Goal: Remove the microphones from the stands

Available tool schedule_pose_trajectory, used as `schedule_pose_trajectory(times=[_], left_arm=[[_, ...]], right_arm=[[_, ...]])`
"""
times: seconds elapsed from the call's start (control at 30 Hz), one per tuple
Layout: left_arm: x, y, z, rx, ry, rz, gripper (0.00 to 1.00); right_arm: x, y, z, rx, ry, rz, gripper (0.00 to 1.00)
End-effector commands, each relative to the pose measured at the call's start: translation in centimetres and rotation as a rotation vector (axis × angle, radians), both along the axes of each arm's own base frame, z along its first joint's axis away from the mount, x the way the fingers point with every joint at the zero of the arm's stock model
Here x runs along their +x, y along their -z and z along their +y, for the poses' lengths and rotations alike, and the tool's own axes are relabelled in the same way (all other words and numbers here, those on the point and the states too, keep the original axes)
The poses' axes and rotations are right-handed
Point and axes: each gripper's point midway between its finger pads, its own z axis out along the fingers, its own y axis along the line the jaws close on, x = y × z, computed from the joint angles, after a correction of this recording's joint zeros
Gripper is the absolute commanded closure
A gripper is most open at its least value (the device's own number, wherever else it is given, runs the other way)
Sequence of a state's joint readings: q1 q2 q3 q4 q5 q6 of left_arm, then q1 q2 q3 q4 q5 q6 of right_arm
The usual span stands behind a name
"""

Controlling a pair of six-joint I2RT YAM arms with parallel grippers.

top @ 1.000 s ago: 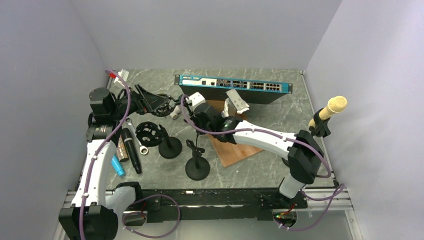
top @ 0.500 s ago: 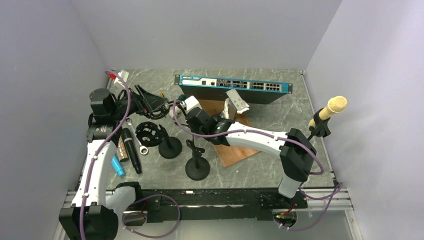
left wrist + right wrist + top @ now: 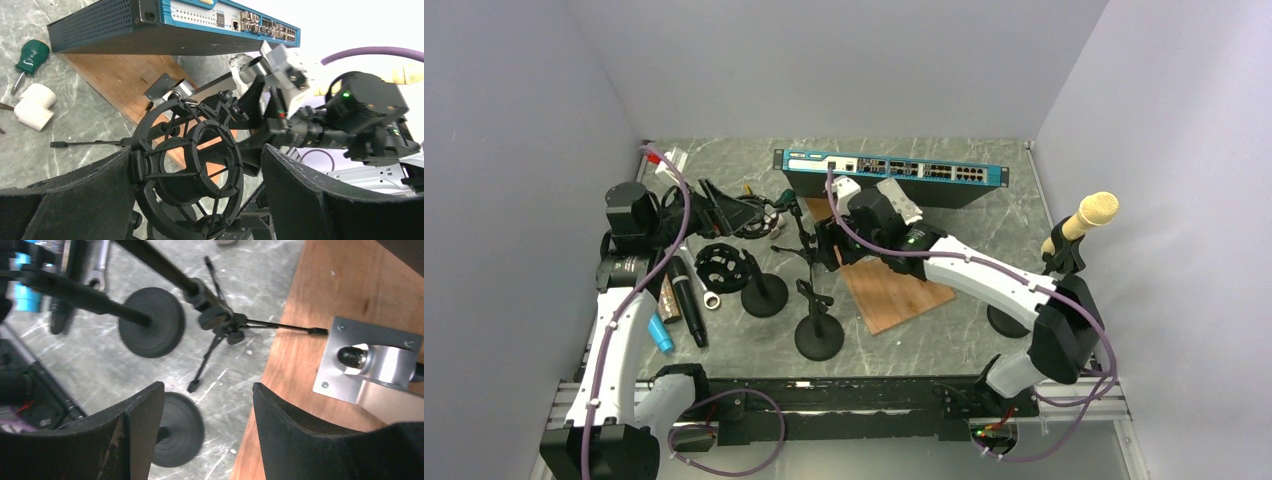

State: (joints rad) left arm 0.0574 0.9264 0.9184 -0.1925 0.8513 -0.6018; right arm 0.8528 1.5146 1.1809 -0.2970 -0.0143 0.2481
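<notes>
My left gripper is at the shock mount (image 3: 759, 218), which is empty, so next I move back and use my right gripper to grab the yellow microphone (image 3: 1086, 214) in the far stand's clip.
A microphone (image 3: 1089, 214) with a yellow foam head sits in the clip of a stand (image 3: 1060, 255) at the far right, with neither gripper near it. A black microphone (image 3: 686, 298) lies on the table at the left. My left gripper (image 3: 749, 212) (image 3: 197, 152) is open around an empty black shock mount (image 3: 190, 187) on a small tripod (image 3: 799, 235). The mount touches the left finger and stands apart from the right one. My right gripper (image 3: 824, 245) (image 3: 207, 390) hangs open and empty over the table beside the tripod (image 3: 220, 322).
A blue network switch (image 3: 894, 172) lies at the back. A wooden board (image 3: 899, 290) carries a metal bracket (image 3: 370, 362). A second shock mount stand (image 3: 764, 297) and a clip stand (image 3: 817, 335) stand in the middle. A green screwdriver (image 3: 31, 52) and a white pipe elbow (image 3: 32, 105) lie nearby.
My right gripper was shut close to the shock mount; it has opened and drawn back to the right. The left gripper has stayed around the mount.
</notes>
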Motion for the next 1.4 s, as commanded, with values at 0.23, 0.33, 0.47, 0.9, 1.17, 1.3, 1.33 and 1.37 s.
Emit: schedule_pose_trajectory(times=[0.23, 0.33, 0.47, 0.9, 1.17, 1.3, 1.33, 1.37], left_arm=[[0.7, 1.6, 0.8, 0.068, -0.042, -0.028, 0.11], [1.1, 2.5, 1.1, 0.095, -0.053, -0.014, 0.11], [1.0, 3.9, 1.0, 0.118, -0.028, 0.033, 0.09], [0.2, -1.1, 1.0, 0.144, -0.029, -0.115, 0.03], [-0.7, -4.5, 0.7, 0.153, -0.004, -0.226, 0.01], [-1.1, -5.1, 0.4, 0.149, 0.015, -0.265, 0.01], [-1.2, -5.2, 0.3, 0.145, 0.023, -0.274, 0.01], [-1.3, -5.2, 0.2, 0.138, 0.034, -0.280, 0.01]], right_arm=[[-0.6, -12.3, 1.3, 0.266, -0.062, -0.141, 0.24], [-0.4, -14.1, 1.6, 0.288, -0.070, -0.173, 0.22], [0.0, -14.7, 1.6, 0.286, -0.066, -0.192, 0.21], [-0.1, -15.1, -0.7, 0.225, -0.024, -0.241, 0.16], [0.6, -18.7, -6.2, 0.127, 0.133, -0.392, 0.12], [0.2, -21.9, -10.0, 0.110, 0.243, -0.476, 0.11], [0.1, -22.7, -11.0, 0.111, 0.277, -0.495, 0.10], [-0.2, -23.7, -12.2, 0.118, 0.312, -0.516, 0.08]])
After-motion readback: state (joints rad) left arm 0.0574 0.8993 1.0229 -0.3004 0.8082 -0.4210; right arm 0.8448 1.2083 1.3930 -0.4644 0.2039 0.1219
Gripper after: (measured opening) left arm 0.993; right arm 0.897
